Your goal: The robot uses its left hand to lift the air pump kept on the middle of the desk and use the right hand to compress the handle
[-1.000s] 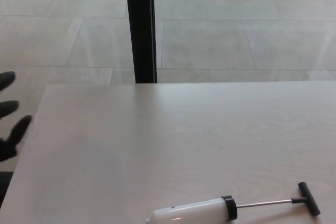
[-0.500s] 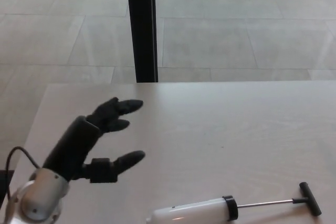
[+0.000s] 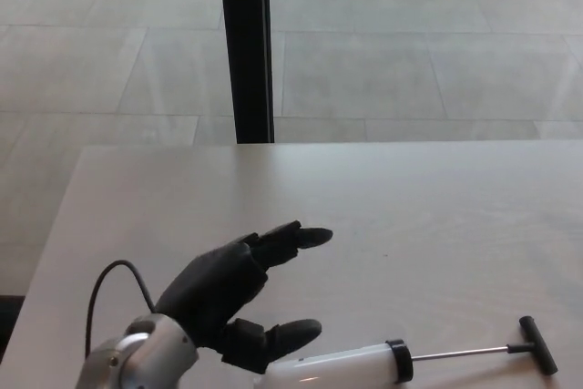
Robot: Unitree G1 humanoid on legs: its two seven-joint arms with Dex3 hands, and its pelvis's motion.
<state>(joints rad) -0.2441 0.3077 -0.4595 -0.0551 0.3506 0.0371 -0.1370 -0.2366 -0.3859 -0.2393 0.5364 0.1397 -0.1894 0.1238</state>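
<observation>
The black T-handle [image 3: 538,345] will glide straight in, nearly to the black collar, when I push it, because a long thin metal rod [image 3: 460,353] shows outside that collar.
The air pump [image 3: 346,364] lies flat near the desk's front edge: a white barrel with a black collar, a thin metal rod and a black T-handle [image 3: 536,344] pointing right. My left hand [image 3: 232,293] hovers open just left of the barrel's end, fingers spread, its thumb [image 3: 284,334] close above the barrel's left tip. It holds nothing. The right hand is out of the picture.
The pale desk [image 3: 383,207] fills the lower half, with its far edge at mid-picture. Beyond it stands a black vertical post [image 3: 244,43] on a tiled floor. A black cable [image 3: 105,293] loops from my left wrist.
My left hand has swung in from the desk's left edge and travelled right and toward the pump, ending beside the barrel's left end. The pump has not moved.
</observation>
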